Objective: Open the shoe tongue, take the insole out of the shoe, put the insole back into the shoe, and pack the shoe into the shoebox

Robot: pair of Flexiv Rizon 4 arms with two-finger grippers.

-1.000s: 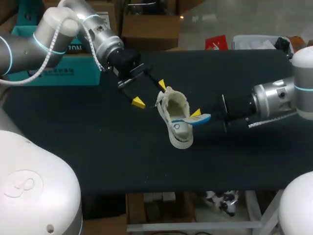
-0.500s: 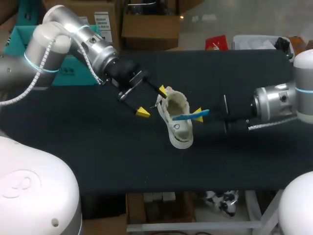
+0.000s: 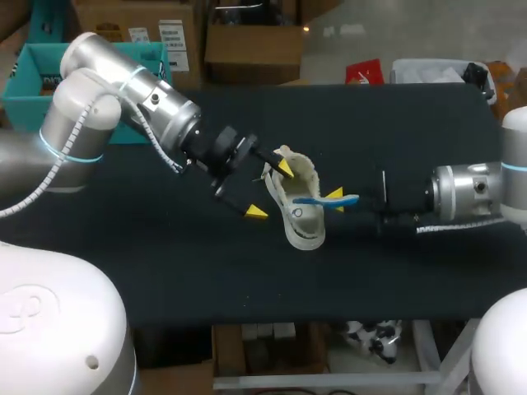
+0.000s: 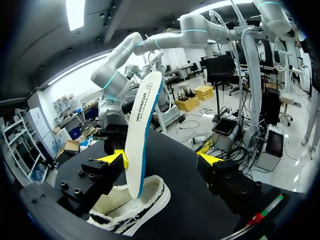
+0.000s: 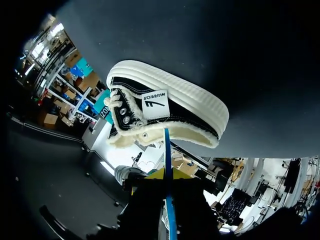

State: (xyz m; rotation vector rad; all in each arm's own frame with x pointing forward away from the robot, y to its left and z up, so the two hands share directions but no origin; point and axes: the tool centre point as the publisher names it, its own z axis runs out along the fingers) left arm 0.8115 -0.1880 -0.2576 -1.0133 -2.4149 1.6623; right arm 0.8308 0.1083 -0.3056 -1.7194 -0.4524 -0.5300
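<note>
The insole (image 3: 328, 200) is straight above the shoe's wide opening (image 3: 302, 177). It will go in when I push it, until only its printed heel end can be seen.
A cream shoe (image 3: 298, 216) with a fleecy lining stands upright on its sole mid-table, opening upward. My right gripper (image 3: 336, 198) is shut on a white, blue-edged insole (image 3: 313, 200), whose free end hangs over the shoe's opening. In the right wrist view the insole (image 5: 167, 150) runs edge-on from the gripper (image 5: 167, 182) toward the shoe (image 5: 165, 115). My left gripper (image 3: 271, 189) is open at the shoe's left side, one tip at the collar. In the left wrist view the insole (image 4: 142, 130) stands between its fingers (image 4: 162, 159), above the shoe (image 4: 131, 210), touching neither.
A teal box (image 3: 41, 70) stands at the table's back left corner, behind my left arm. The black tabletop (image 3: 165, 263) stretches bare in front of the shoe, and also to its right under my right arm.
My left gripper has swung forward and closer, up against the shoe's left side. My right gripper has come down slightly with the insole, whose free end is still over the shoe's opening.
</note>
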